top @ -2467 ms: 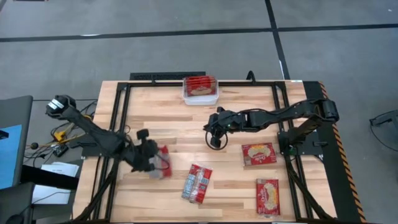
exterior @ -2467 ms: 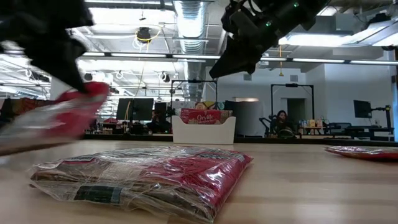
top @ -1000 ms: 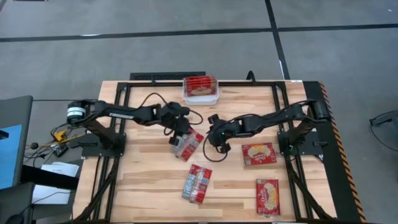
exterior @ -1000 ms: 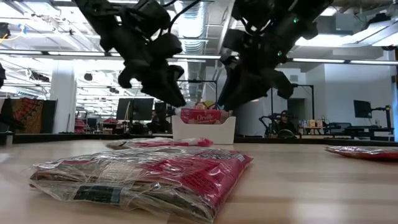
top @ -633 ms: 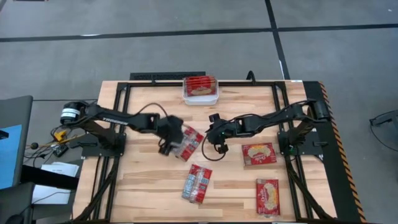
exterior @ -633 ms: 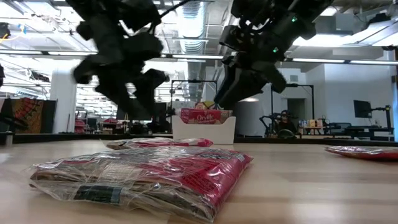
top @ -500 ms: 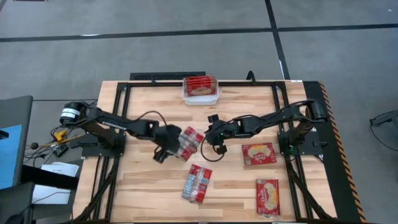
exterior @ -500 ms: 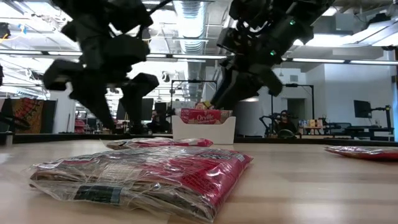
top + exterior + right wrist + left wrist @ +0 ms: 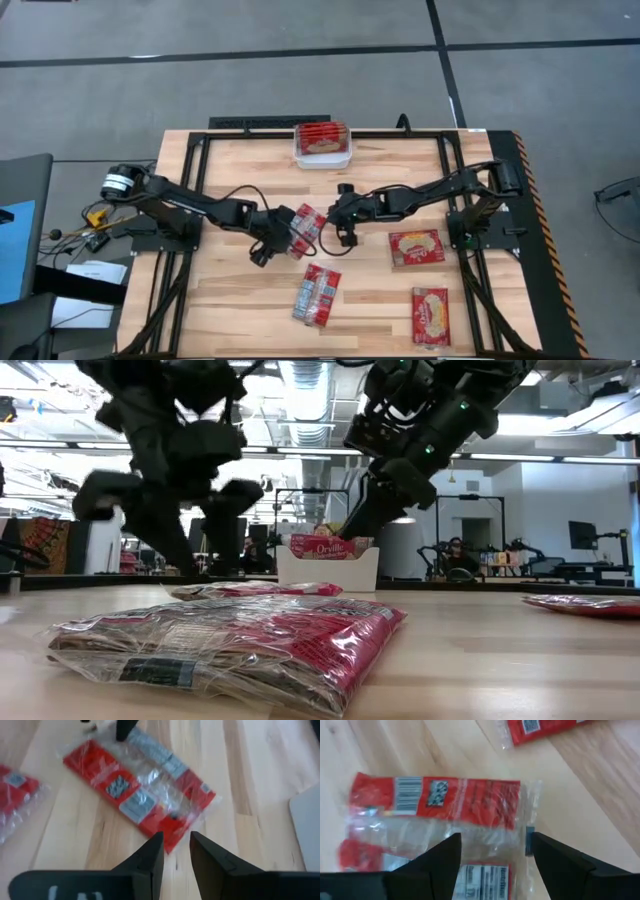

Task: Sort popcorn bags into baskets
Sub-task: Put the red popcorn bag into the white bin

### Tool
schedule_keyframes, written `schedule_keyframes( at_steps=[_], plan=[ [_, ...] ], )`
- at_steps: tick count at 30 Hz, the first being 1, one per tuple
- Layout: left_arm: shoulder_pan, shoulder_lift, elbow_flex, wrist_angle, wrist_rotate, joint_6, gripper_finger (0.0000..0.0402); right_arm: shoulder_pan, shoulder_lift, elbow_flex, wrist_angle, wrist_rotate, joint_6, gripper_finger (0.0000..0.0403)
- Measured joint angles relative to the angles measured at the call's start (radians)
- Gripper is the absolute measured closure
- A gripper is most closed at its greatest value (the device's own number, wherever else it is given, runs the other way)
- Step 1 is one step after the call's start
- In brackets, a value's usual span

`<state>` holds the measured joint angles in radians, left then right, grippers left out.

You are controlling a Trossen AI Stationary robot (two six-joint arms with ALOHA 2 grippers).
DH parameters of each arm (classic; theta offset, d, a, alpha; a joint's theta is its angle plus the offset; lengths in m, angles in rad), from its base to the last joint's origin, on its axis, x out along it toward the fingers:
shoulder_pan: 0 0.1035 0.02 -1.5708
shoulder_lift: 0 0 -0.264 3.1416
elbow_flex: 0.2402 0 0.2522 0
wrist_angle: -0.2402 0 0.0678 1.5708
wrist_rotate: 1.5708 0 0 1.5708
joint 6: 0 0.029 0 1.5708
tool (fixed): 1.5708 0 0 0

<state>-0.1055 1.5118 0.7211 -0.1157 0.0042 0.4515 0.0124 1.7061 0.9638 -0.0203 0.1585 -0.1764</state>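
Observation:
I expect the popcorn bag (image 9: 304,231) to crease lengthwise and its sides to slant down when I lift it, because a loose clear strip (image 9: 480,838) runs between the bag's red panels.
One popcorn bag (image 9: 308,230) lies flat on the table's middle, back side up. My left gripper (image 9: 278,243) stands open at its left end, its fingers (image 9: 445,857) set wide on either side above the bag (image 9: 440,815); I cannot tell whether they touch it. My right gripper (image 9: 338,233) hovers by the bag's right end (image 9: 192,815), slanting down, open by a narrow gap (image 9: 176,847) with nothing in it. The white basket (image 9: 322,157) at the far edge holds upright bags. Three more bags lie flat: one near centre (image 9: 317,295), two on the right (image 9: 416,247), (image 9: 430,315).
In the low view the near-centre bag (image 9: 230,645) fills the foreground, with the basket (image 9: 327,570) behind it. Black frame rails (image 9: 195,190) run along the table's left, right and far sides. Bare wood lies at the near left (image 9: 230,310).
My left gripper has opened. It then swung toward the table's near left and sank beside the bag. The bag now lies flat on the table. My right gripper has rolled its wrist and sunk toward the table.

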Motion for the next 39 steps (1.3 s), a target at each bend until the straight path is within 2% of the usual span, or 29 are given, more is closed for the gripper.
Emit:
schedule_keyframes(
  at_steps=[3, 8, 11, 14, 18, 20, 21, 27, 30, 32, 35, 39],
  plan=[
    [0.0, 0.043, -0.021, 0.042, 0.025, 0.003, 0.0173, 0.0, 0.0, 0.0, -0.022, 0.0, -0.012, 0.0283],
    [0.0, 0.114, -0.02, 0.066, -0.032, 0.008, 0.0174, 0.0, 0.001, 0.0, -0.026, 0.0, -0.008, 0.028],
    [0.006, 0.152, -0.02, 0.082, -0.026, 0.007, 0.0186, 0.0, 0.001, 0.0, -0.016, 0.0, 0.002, 0.0283],
    [0.011, 0.179, -0.019, 0.097, -0.03, -0.021, 0.0224, 0.0, 0.001, 0.0, -0.008, 0.0, 0.008, 0.0286],
    [0.02, 0.187, -0.017, 0.095, -0.04, -0.045, 0.0322, -0.003, 0.001, 0.0, 0.009, 0.0, 0.021, 0.0285],
    [0.022, 0.169, -0.019, 0.083, -0.08, -0.05, 0.0375, -0.003, 0.001, 0.0, -0.006, 0.0, 0.062, 0.0285],
    [0.023, 0.159, -0.021, 0.078, -0.102, -0.062, 0.0386, -0.003, 0.001, 0.0, -0.02, 0.0, 0.093, 0.0287],
    [0.023, 0.02, -0.029, 0.034, -0.197, -0.095, 0.0399, -0.016, 0.001, 0.0, -0.117, 0.023, 0.227, 0.0327],
    [0.031, -0.087, -0.027, 0.039, -0.202, -0.095, 0.0401, -0.013, 0.001, 0.0, -0.097, 0.03, 0.218, 0.0356],
    [0.04, -0.15, -0.026, 0.035, -0.19, -0.098, 0.0401, -0.003, 0.001, -0.007, -0.022, 0.04, 0.182, 0.0375],
    [0.058, -0.246, -0.026, 0.03, -0.156, -0.105, 0.0401, 0.002, 0.001, -0.064, 0.211, 0.028, 0.13, 0.0394],
    [0.079, -0.35, -0.026, 0.004, -0.147, -0.136, 0.0401, -0.02, 0.001, -0.165, 0.531, 0.008, 0.112, 0.0384]
  ],
)
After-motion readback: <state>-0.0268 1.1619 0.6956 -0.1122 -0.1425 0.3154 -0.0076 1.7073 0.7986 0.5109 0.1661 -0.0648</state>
